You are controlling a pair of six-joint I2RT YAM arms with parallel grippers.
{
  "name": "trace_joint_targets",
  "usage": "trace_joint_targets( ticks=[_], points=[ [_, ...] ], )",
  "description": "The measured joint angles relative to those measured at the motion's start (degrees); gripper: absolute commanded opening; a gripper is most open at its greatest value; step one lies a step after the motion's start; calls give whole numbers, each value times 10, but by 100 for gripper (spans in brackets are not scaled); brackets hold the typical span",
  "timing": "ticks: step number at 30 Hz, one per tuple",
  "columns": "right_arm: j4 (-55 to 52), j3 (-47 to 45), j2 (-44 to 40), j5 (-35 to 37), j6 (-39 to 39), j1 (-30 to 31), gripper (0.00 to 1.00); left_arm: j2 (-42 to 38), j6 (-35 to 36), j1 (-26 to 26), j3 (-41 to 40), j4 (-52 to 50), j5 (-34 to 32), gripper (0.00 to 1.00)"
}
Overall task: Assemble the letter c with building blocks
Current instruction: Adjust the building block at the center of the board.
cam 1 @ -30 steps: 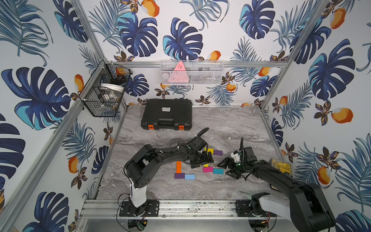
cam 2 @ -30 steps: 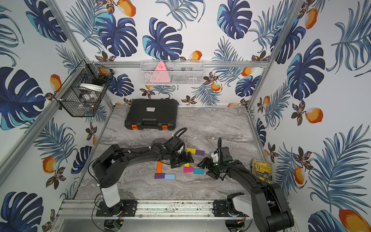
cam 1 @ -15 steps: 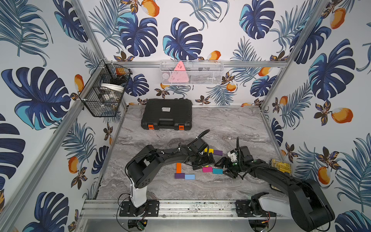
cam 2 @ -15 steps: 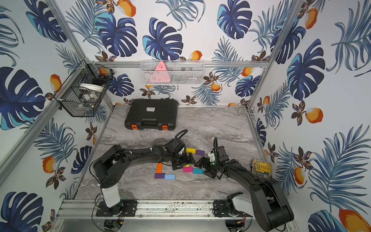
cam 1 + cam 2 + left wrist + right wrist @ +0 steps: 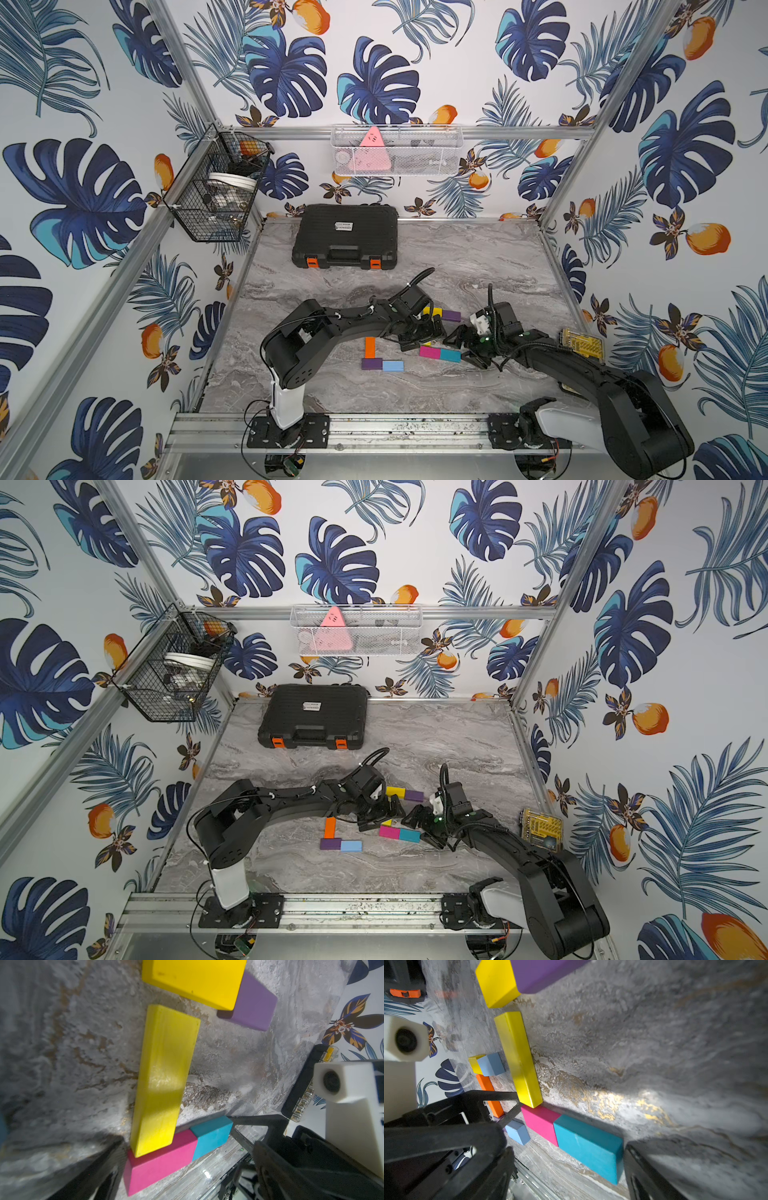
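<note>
Next, I push the magenta block (image 5: 164, 1158) forward with my left gripper, because there is a gap between the long yellow block's far end (image 5: 174, 1010) and the shorter yellow block. This should close the gap.
Both grippers work low over the building blocks in both top views. A long yellow block (image 5: 164, 1076) lies flat, one end against a magenta block (image 5: 162, 1161) joined to a teal block (image 5: 587, 1147). A shorter yellow block (image 5: 430, 311) and a purple one (image 5: 451, 316) lie at its far end. My left gripper (image 5: 422, 336) is open over the long yellow block, covering most of it from above. My right gripper (image 5: 465, 349) is open around the teal block's free end, one finger (image 5: 643, 1167) touching it. An orange (image 5: 369, 347), a purple (image 5: 371, 364) and a light blue block (image 5: 392, 365) form an L to the left.
A black case (image 5: 345, 243) sits at the back of the marble table (image 5: 478, 257). A yellow clear box (image 5: 582, 343) rests near the right wall. A black wire basket (image 5: 216, 191) and a white mesh basket (image 5: 395, 149) hang on the walls. The two grippers nearly touch.
My right gripper has moved left up to the teal block's end. The left arm has barely shifted, and the teal and magenta blocks have shifted slightly left and turned into line.
</note>
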Motion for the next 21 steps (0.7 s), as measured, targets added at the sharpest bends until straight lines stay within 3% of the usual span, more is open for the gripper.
trace_joint_targets(
  ticks=[14, 21],
  points=[
    [-108, 49, -52, 87, -80, 0, 85, -38, 19, 25, 2, -54, -20, 99],
    [-95, 26, -43, 64, -79, 2, 84, -40, 25, 25, -17, -40, -8, 99]
  ],
)
